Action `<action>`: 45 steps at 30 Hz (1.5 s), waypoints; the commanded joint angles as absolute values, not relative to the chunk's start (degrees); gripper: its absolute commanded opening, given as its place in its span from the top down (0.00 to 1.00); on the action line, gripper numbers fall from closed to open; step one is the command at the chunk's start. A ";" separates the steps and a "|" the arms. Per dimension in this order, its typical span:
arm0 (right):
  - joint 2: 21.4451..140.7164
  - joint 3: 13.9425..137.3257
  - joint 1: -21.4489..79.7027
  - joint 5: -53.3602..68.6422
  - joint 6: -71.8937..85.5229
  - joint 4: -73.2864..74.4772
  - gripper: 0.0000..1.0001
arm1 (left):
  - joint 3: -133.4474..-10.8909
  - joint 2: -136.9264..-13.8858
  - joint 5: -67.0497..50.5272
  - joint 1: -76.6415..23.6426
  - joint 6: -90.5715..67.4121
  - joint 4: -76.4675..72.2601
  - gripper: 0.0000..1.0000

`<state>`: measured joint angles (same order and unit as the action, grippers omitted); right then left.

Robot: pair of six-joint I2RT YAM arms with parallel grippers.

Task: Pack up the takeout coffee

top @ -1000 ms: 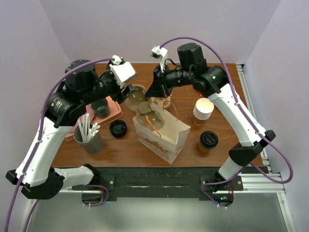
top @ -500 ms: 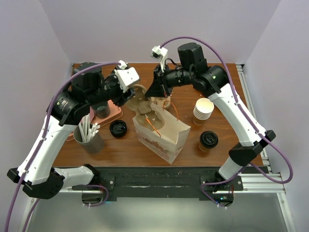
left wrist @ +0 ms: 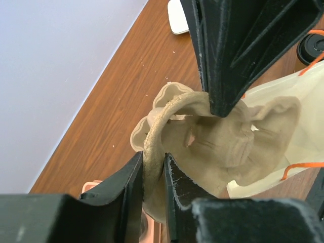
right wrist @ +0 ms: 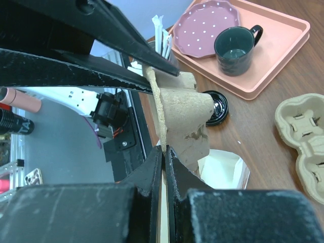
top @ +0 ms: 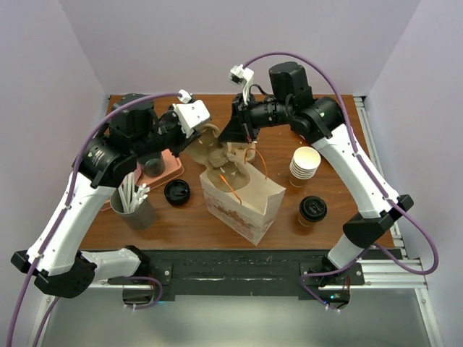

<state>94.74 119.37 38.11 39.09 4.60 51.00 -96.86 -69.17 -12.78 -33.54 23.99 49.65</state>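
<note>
The carrier is tilted into the bag's opening [top: 231,176] and both grippers are crowded at one end, so next I open my right gripper while my left gripper raises the carrier level [top: 217,157].
The takeout coffee [top: 312,210], a tan paper cup with a black sip lid, stands on the table right of the paper bag [top: 242,199]. Neither gripper is near it. Both grippers hold one brown pulp cup carrier [top: 212,150] tilted above the bag's open mouth. My left gripper [top: 197,141] is shut on the carrier's rim [left wrist: 152,167]. My right gripper [top: 237,136] is shut on the same rim, close to my left gripper. The bag's white inside shows below the carrier [right wrist: 223,169].
A stack of lidless cups [top: 304,166] stands right of the bag. A loose black lid [top: 177,191] and a metal cup of straws [top: 134,202] are at the left. A pink tray [top: 168,168] holds a dark mug [top: 150,160]. A second carrier [right wrist: 304,126] lies behind the bag.
My left arm has moved down a little. The right gripper has barely moved.
</note>
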 commanded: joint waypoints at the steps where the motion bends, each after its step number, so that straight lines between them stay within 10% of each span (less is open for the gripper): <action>1: 93.34 120.85 37.09 41.57 8.86 47.29 0.94 | -97.38 -67.94 -12.74 -33.49 21.19 45.79 0.78; 21: 80.60 111.98 27.95 38.34 27.43 33.21 0.40 | -100.54 -65.74 -24.69 -33.49 1.07 49.30 0.86; 45: 65.21 101.87 27.86 16.60 14.50 52.92 0.48 | -101.16 -72.16 -28.83 -33.40 -12.39 59.50 0.85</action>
<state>65.49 102.48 27.83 19.59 15.35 52.45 -101.45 -70.72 -25.69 -33.52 -7.25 55.90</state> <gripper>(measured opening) 0.567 0.168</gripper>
